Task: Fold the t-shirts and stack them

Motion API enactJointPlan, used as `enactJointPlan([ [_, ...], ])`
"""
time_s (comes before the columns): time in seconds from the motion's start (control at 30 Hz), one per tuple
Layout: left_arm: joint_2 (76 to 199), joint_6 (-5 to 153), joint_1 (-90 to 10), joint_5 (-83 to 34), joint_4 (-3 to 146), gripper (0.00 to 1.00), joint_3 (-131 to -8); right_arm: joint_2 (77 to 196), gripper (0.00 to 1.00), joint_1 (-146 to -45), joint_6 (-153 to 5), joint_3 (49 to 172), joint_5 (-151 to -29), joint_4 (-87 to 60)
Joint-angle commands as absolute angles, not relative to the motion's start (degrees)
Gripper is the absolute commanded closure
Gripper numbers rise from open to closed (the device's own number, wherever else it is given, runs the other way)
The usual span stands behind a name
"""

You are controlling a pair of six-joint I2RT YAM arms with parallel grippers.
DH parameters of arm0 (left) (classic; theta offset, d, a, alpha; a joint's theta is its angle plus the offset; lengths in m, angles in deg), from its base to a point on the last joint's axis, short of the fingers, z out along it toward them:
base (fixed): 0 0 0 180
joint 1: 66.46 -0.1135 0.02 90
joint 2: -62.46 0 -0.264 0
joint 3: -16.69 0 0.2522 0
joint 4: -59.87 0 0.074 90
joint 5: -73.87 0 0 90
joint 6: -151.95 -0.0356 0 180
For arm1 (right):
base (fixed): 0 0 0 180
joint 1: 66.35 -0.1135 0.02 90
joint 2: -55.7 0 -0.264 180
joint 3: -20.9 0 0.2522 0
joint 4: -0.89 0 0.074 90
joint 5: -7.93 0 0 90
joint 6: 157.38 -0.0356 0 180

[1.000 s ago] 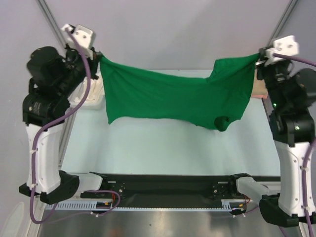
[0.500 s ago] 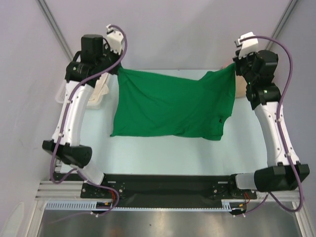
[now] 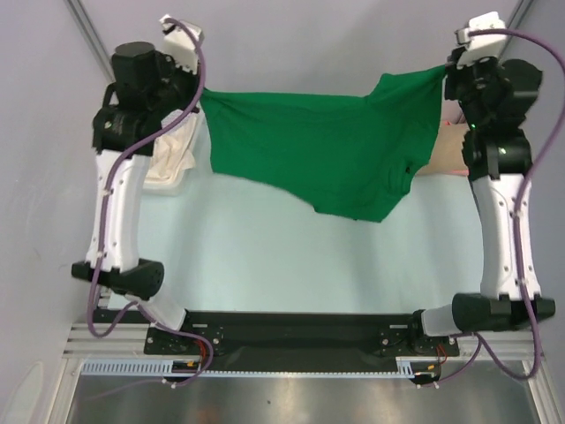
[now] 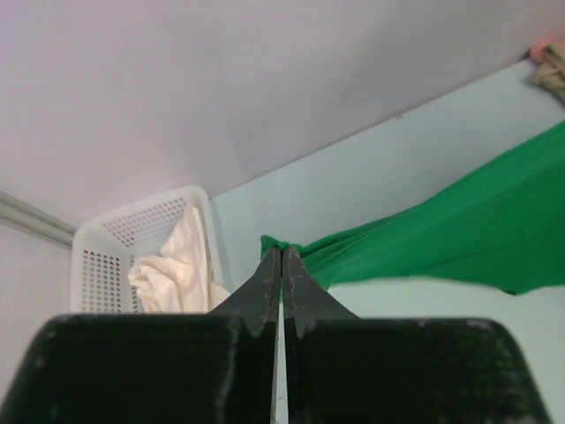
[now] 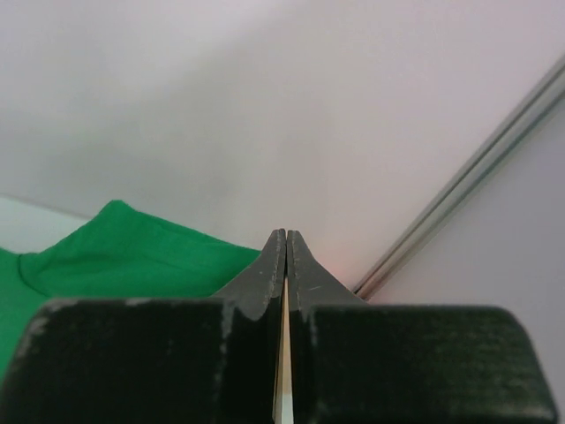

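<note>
I should use both my grippers to swing the t-shirt down toward the table's near edge (image 3: 296,302) and then pull the t-shirt back flat, because the green t-shirt's lower edge (image 3: 311,205) sags in midair.
The bright green t-shirt (image 3: 327,150) hangs stretched in the air between both arms, its lower edge sagging toward the table. My left gripper (image 3: 205,95) is shut on the shirt's left corner; the green cloth (image 4: 424,238) bunches at the fingertips (image 4: 281,252) in the left wrist view. My right gripper (image 3: 444,72) is shut on the shirt's right corner, and green fabric (image 5: 124,252) runs off left of the closed fingers (image 5: 284,237). A tan t-shirt with a pink edge (image 3: 448,150) lies at the far right, mostly hidden behind the right arm.
A white mesh basket (image 3: 172,159) holding cream cloth sits at the far left, also in the left wrist view (image 4: 132,256). The pale table (image 3: 291,265) lies below the shirt. Grey walls and a metal post (image 5: 468,185) stand close behind.
Both arms have risen and spread apart from half a second ago, lifting the green shirt higher in the air and pulling it taut again.
</note>
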State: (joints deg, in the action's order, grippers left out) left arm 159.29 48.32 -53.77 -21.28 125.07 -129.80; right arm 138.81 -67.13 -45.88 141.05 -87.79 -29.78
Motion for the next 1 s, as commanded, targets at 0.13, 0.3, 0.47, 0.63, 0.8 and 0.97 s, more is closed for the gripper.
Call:
enactJointPlan([
  [0.13, 140.69, 46.74, -53.89, -23.25, 122.5, 1.0, -127.33, 119.89, 1.0, -66.97, -44.97, 143.74, -87.7, -34.91],
  [0.3, 130.16, 46.39, -53.89, -24.22, 123.38, 1.0, -122.06, 111.52, 1.0, -66.97, -44.71, 143.56, -86.91, -40.9],
  [0.47, 124.87, 45.6, -54.07, -23.6, 124.26, 1.0, -120.91, 107.82, 1.0, -66.97, -43.74, 149.51, -86.91, -46.53],
  [0.63, 124.24, 44.37, -55.03, -22.99, 124.78, 0.99, -122.93, 110.54, 1.0, -66.97, -43.21, 155.25, -86.2, -47.15],
  [0.8, 125.3, 44.02, -55.03, -20.1, 124.7, 1.0, -117.51, 112.74, 1.0, -66.97, -43.65, 148.87, -87.52, -41.72],
  [0.97, 128.63, 43.66, -55.03, -16.31, 125.93, 1.0, -111.52, 113.61, 1.0, -66.97, -44.35, 135.67, -91.65, -34.32],
])
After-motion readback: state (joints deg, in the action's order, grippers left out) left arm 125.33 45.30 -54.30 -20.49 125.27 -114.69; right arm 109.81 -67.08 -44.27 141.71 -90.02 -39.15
